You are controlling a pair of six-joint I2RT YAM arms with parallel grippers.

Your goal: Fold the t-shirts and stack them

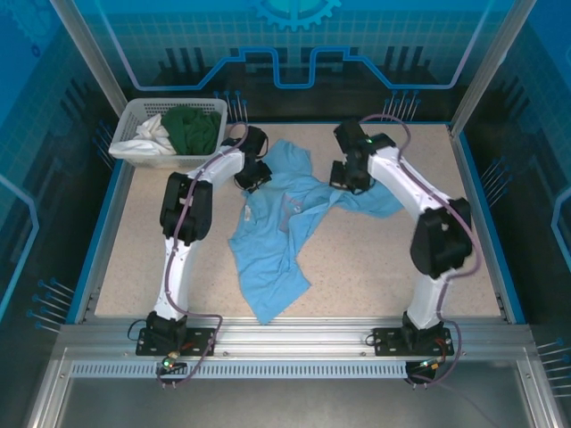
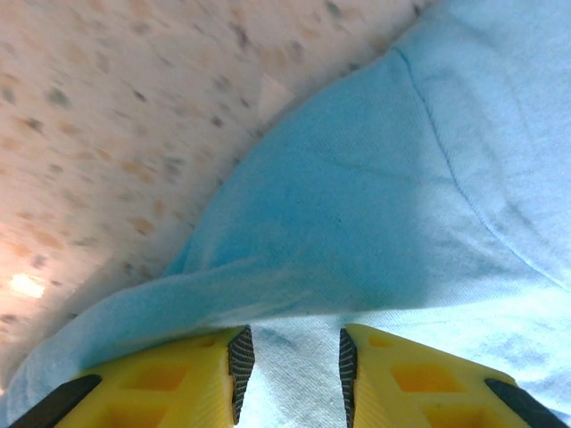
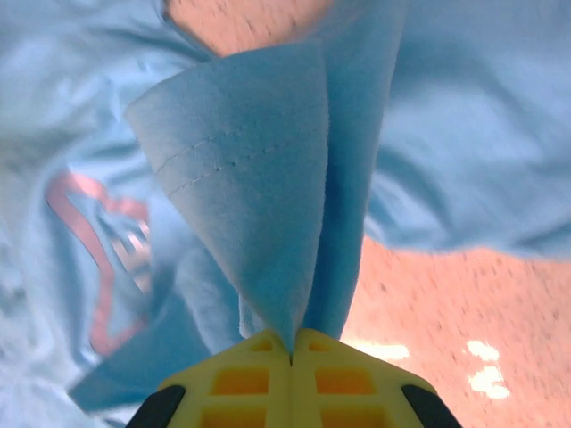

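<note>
The shirt's stitched edge (image 3: 214,165) is in my right gripper's fingers and the front tabletop (image 1: 379,267) is open, so my right gripper should keep pulling there until the pink print spreads out flat.
A light blue t-shirt (image 1: 277,232) lies crumpled across the middle of the table, its pink chest print (image 3: 98,259) partly visible. My left gripper (image 1: 252,178) is down at the shirt's upper left part. In the left wrist view its yellow fingers (image 2: 296,357) stand a little apart with the blue cloth (image 2: 357,205) beneath them and nothing between the pads. My right gripper (image 1: 346,178) is at the shirt's upper right part. Its jaws (image 3: 292,343) are pressed together on a fold of the cloth (image 3: 259,178), which rises from them in a cone off the table.
A white basket (image 1: 134,111) stands at the back left corner and holds a dark green garment (image 1: 194,129) and a white one (image 1: 152,134). Speckled tabletop (image 1: 384,259) lies bare to the right and left of the shirt. Blue rails edge the table.
</note>
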